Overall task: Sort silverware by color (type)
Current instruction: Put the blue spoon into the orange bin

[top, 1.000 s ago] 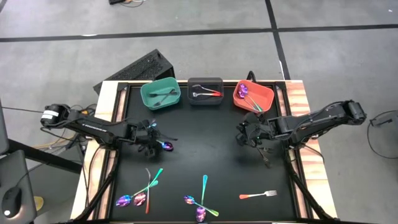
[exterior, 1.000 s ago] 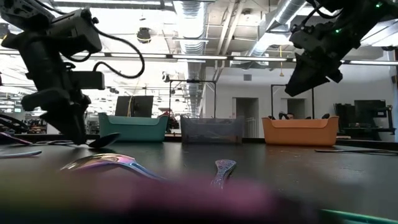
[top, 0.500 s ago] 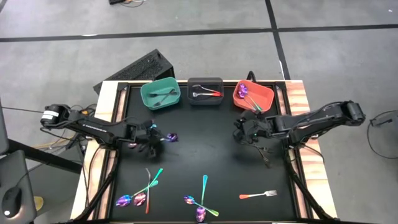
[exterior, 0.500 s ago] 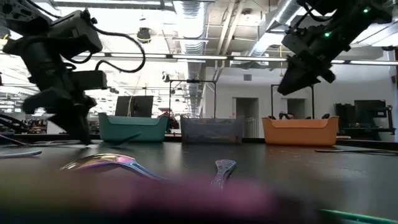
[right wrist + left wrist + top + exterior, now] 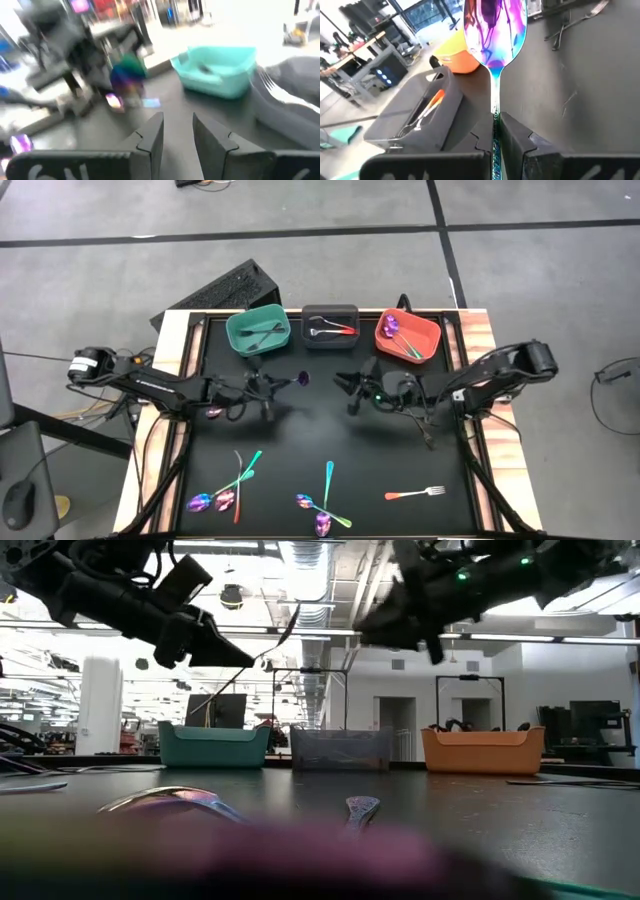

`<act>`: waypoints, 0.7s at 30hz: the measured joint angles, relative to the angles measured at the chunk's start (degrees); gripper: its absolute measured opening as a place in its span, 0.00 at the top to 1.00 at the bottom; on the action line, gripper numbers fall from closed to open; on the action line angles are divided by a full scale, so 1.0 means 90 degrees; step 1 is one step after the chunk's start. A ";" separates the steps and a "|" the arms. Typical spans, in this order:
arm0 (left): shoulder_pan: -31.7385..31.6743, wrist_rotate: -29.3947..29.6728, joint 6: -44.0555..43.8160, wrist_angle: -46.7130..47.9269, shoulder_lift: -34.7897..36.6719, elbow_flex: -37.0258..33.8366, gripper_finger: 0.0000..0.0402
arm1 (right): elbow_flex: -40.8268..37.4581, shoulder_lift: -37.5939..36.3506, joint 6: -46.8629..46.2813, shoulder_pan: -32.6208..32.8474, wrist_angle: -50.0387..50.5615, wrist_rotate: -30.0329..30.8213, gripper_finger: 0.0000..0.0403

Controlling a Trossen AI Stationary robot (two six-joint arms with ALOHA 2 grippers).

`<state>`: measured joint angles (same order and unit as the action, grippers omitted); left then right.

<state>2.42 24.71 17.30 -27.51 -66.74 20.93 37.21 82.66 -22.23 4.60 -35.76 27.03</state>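
Observation:
My left gripper is holding the spoon by its handle, far from the orange bin (image 5: 409,338). Next, my right gripper takes the spoon's bowl (image 5: 303,378) and carries the spoon to the bin.
An iridescent purple-teal spoon (image 5: 495,30) sticks out ahead of my left gripper (image 5: 272,386), which is shut on it above the table's middle left; its bowl (image 5: 304,378) points toward the table's right. My right gripper (image 5: 350,390) hovers open just right of it, facing the left arm, with nothing between its fingers (image 5: 150,135). Three bins stand along the far edge: teal (image 5: 259,332), dark grey (image 5: 330,327) and orange (image 5: 407,336), each with silverware inside. Several iridescent pieces (image 5: 240,480) (image 5: 325,502) and an orange-handled fork (image 5: 415,493) lie flat near the front edge. My left gripper pinches the spoon's thin handle (image 5: 495,122) between its two fingers (image 5: 520,142). The fingers come from the table's left and lie along the handle. The spoon reaches forward past the fingertips, bowl foremost, lifted clear of the table.
A black box (image 5: 225,288) stands beyond the table's far left corner. Dark forks lie on the table under the right arm. The black tabletop (image 5: 320,435) between the two arms and the front pieces is bare.
My left gripper has taken hold of the iridescent spoon, lifted it off the table and carried it up toward the right and far edges, tipping from pointing down to nearly level. My right gripper has swung toward the table's left, toward the spoon.

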 joint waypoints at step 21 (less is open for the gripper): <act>0.0024 0.1464 0.1669 0.0043 -0.2436 0.1368 0.99 | 0.0597 0.1408 -0.0052 -0.0612 -0.0409 -0.0848 0.69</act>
<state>2.63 37.89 32.32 -27.13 -88.66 33.24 42.59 95.33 -22.70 -0.91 -39.44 19.40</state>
